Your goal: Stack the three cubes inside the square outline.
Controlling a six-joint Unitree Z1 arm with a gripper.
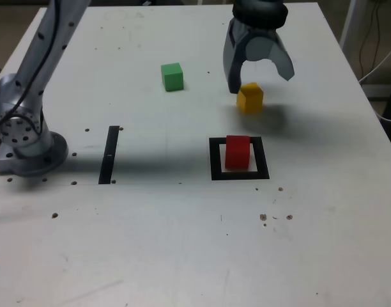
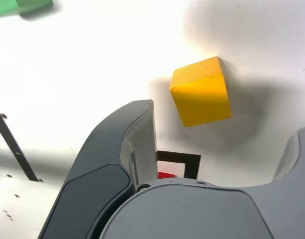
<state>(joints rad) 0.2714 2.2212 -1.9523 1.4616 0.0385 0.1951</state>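
I expect the yellow cube (image 1: 250, 99) (image 2: 201, 92), which sits crooked below my open fingers, to turn square against them when I go down, close them and lift.
My gripper (image 1: 260, 83) hangs open just above and behind the yellow cube (image 1: 250, 98), which rests on the white table at the exterior view's right of centre. In the wrist view the yellow cube (image 2: 200, 92) lies ahead of the spread grey fingers (image 2: 127, 149), not touched by them; the gripper (image 2: 227, 119) holds nothing. The red cube (image 1: 237, 152) stands inside the square outline (image 1: 216, 160), nearer the camera than the yellow one. The green cube (image 1: 172, 76) sits alone toward the exterior view's left. The wrist view shows slivers of the outline (image 2: 180, 158), red cube (image 2: 166, 175) and green cube (image 2: 23, 6).
A narrow black strip (image 1: 109, 155) is taped to the table near the arm's base (image 1: 26, 134) at the exterior view's left. Small screw holes dot the white table (image 1: 183, 243). Cables hang past the table's far right edge.
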